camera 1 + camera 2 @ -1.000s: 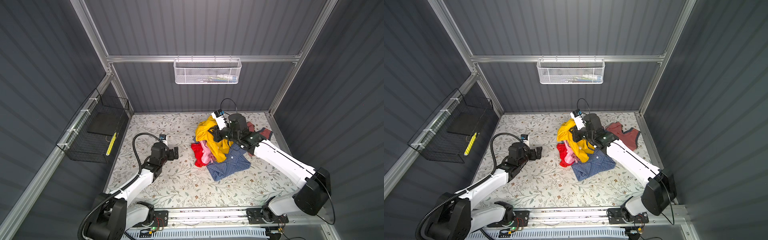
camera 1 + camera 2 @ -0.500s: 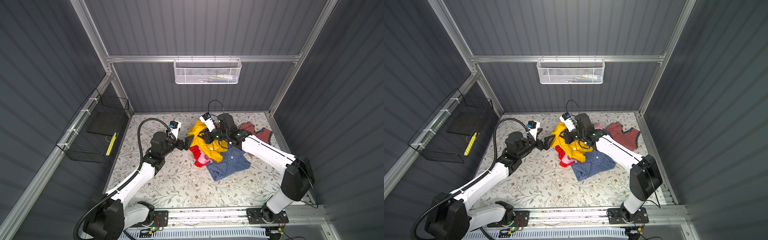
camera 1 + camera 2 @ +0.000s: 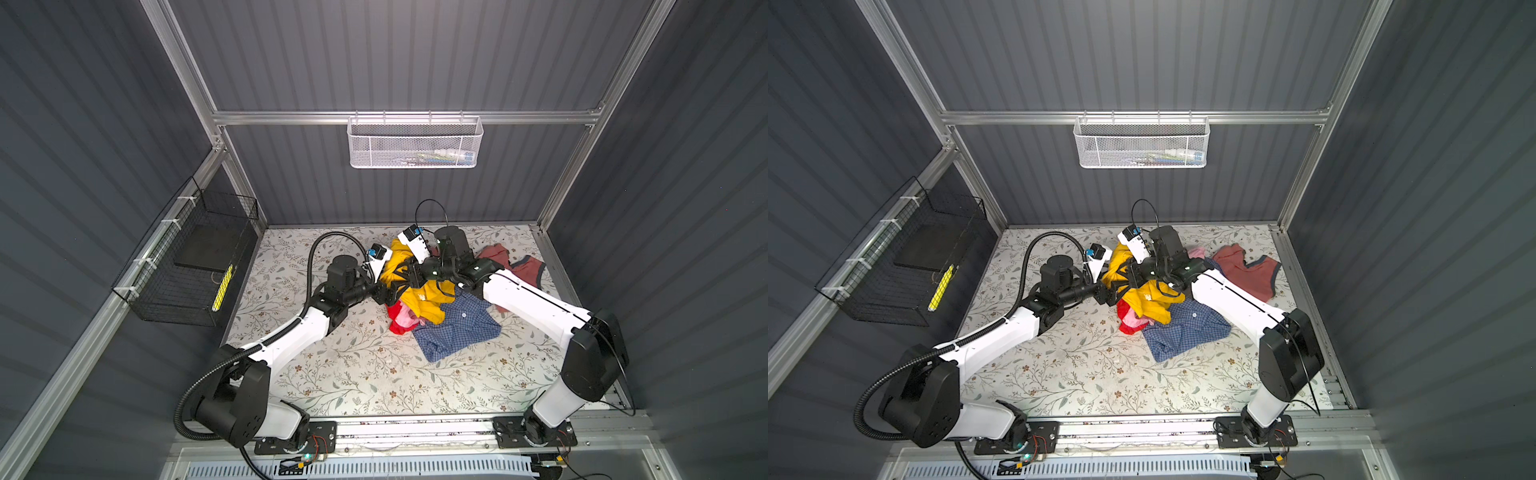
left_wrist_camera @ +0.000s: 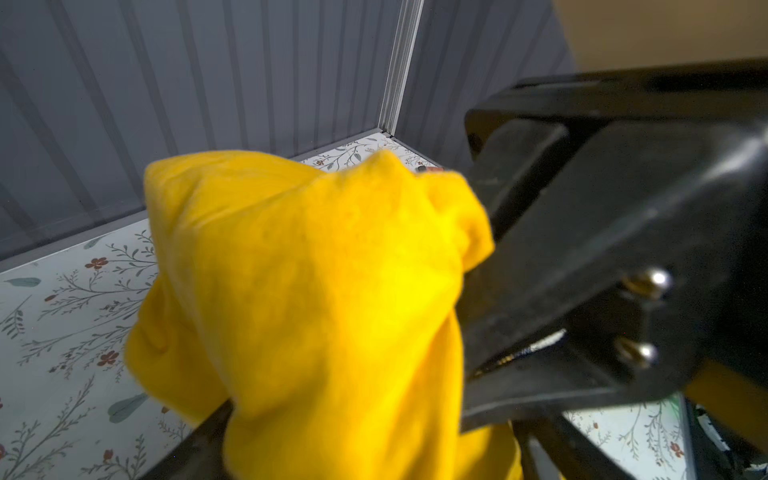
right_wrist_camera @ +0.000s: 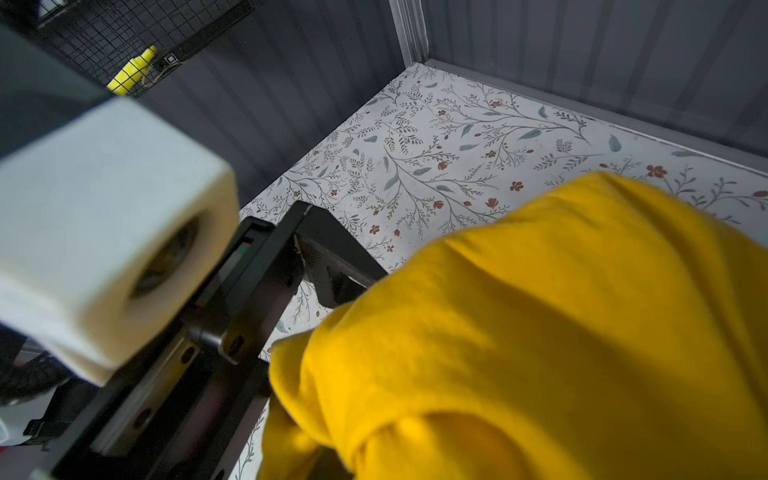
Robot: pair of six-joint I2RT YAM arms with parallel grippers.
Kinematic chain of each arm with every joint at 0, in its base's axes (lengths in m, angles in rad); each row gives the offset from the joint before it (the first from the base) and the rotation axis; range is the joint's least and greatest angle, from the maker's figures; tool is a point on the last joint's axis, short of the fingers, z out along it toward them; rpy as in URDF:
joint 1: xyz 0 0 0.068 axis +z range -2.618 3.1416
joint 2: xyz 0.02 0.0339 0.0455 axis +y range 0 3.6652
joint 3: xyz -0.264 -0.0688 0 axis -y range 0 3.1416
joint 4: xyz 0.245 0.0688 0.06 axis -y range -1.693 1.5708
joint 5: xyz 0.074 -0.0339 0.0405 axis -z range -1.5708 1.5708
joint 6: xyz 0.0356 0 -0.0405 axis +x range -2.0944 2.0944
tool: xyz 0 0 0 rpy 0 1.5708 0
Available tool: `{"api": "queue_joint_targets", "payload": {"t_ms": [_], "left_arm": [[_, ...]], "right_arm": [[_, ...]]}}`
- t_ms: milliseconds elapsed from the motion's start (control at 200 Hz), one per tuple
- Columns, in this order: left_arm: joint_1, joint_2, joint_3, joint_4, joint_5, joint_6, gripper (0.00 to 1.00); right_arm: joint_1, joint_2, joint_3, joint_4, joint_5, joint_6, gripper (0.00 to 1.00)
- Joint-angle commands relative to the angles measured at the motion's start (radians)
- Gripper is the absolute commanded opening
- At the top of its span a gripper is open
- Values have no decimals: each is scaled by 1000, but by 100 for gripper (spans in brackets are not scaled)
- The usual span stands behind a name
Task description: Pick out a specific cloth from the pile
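Observation:
The robot's right gripper is holding the yellow cloth (image 3: 429, 302), but the clear table (image 3: 281, 280) is by the left arm, so the left gripper should take over the cloth and bring it there.
The cloth (image 3: 419, 297) (image 3: 1150, 297) is mustard yellow and hangs lifted above the pile (image 3: 440, 324). My right gripper (image 3: 407, 272) (image 3: 1129, 270) is shut on its upper fold. My left gripper (image 3: 384, 293) (image 3: 1111, 295) has come in from the left and stands open, with a bunch of the cloth (image 4: 311, 291) between its spread fingers (image 4: 195, 440). In the right wrist view the cloth (image 5: 540, 332) hides my right jaws, and one left finger (image 5: 328, 270) shows beside it. The pile holds red fabric (image 3: 394, 326), pink fabric (image 3: 405, 318) and a blue checked shirt (image 3: 457, 328).
A dusty rose garment (image 3: 515, 266) lies at the back right of the floral table (image 3: 353, 365). A black wire basket (image 3: 195, 266) hangs on the left wall and a white mesh basket (image 3: 415, 143) on the back wall. Grey walls close three sides.
My left arm has swung from the table's left side over to the pile and reached the yellow cloth. My right gripper has carried the cloth leftward toward it.

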Motion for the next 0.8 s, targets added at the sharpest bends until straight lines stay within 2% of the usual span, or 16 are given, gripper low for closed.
{"api": "queue_joint_targets", "payload": {"t_ms": [0,135,165,210,280,295,340,440,515,795], "left_arm": [[-11,14,28,32,-13,6,75],[-20,21,54,82,-29,-6,42],[-22,23,70,85,-25,-7,35],[-26,32,95,81,-16,-6,22],[-29,50,143,64,8,-11,5],[-30,54,154,61,10,-14,0],[-35,65,181,58,25,-23,0],[-69,85,235,43,30,-21,0],[-111,100,276,16,21,-2,0],[-258,148,372,8,-8,4,0]], "right_arm": [[3,-33,30,-1,-26,-17,0],[-5,-56,7,-46,50,-16,3],[-10,-69,-5,-51,64,-13,8],[-18,-98,-28,-55,100,-4,23],[-38,-156,-77,-45,130,10,28],[-44,-169,-90,-42,173,16,31],[-60,-220,-126,-29,212,30,47],[-104,-310,-210,-9,248,50,54],[-141,-360,-261,-17,277,67,71],[-279,-593,-465,-2,402,108,88]]}}
